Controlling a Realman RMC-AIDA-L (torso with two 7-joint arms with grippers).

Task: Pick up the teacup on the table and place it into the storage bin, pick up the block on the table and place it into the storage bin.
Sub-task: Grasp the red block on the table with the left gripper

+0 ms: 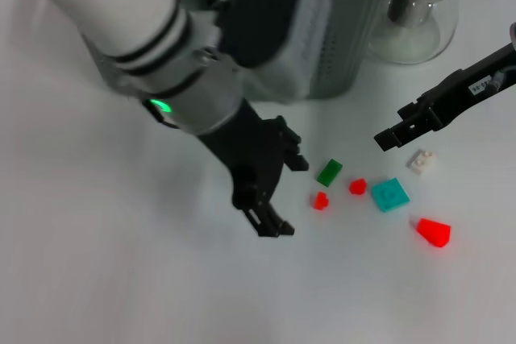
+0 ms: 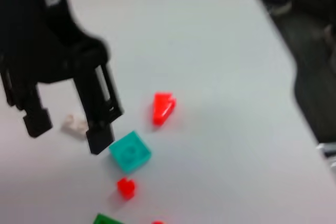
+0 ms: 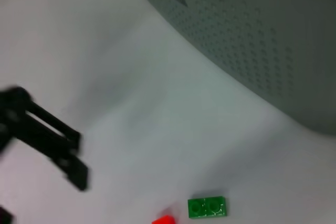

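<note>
My left gripper's open fingers are facing the small red block [image 1: 321,201] near the green block, so I continue to move in until the fingers are on both sides of the red block.
Several small blocks lie on the white table: a green one [image 1: 329,172], two small red ones [image 1: 358,186] [image 1: 321,200], a teal one [image 1: 389,195], a white one [image 1: 422,161] and a red cone-shaped one [image 1: 434,232]. My left gripper [image 1: 290,196] hangs open just left of the green and red blocks, holding nothing. Coming in from the right, my right gripper [image 1: 389,138] is open above the table just behind the teal and white blocks; the left wrist view shows it [image 2: 68,136] with the white block [image 2: 73,124] behind its fingers. The storage bin [image 1: 339,46] stands at the back. The teacup is out of view.
A clear glass teapot [image 1: 415,14] stands right of the bin at the back. My left forearm covers much of the bin's front. In the right wrist view the bin's perforated wall [image 3: 252,40] rises just beyond the green block [image 3: 207,207].
</note>
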